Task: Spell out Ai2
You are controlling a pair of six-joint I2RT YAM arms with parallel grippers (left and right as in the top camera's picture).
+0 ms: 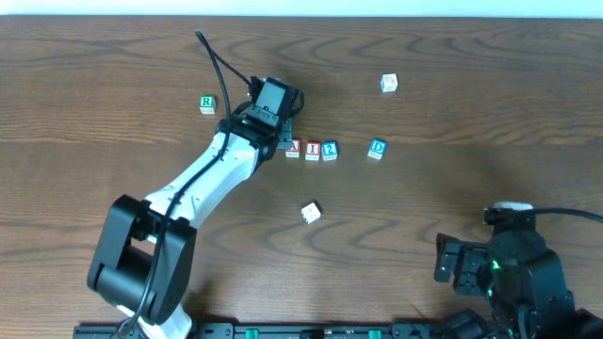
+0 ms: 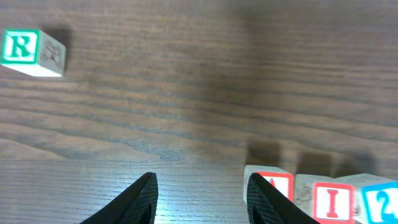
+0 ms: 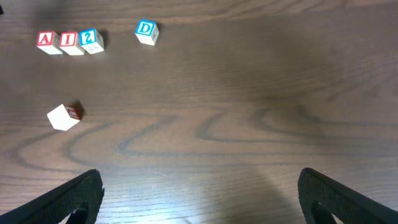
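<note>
A gap (image 1: 302, 151) parts the "A" cube from the "I" cube, so my right gripper should brace the "2" cube's free side (image 1: 336, 151) while my left gripper pushes.
The red "A" cube (image 1: 293, 148), red "I" cube (image 1: 312, 150) and blue "2" cube (image 1: 330, 150) stand side by side in a row at the table's middle, reading A, I, 2. They also show in the left wrist view as A (image 2: 277, 185), I (image 2: 333, 200), 2 (image 2: 380, 202), and in the right wrist view as A (image 3: 45, 41), I (image 3: 68, 41), 2 (image 3: 90, 40). My left gripper (image 2: 202, 199) is open and empty just left of the "A" cube, its right finger beside it. My right gripper (image 3: 199, 196) is open and empty near the front right.
A green "R" cube (image 1: 207, 104) lies back left. A blue "D" cube (image 1: 377, 148) sits right of the row. A white cube (image 1: 388, 83) lies at the back and another tilted cube (image 1: 311, 212) in front of the row.
</note>
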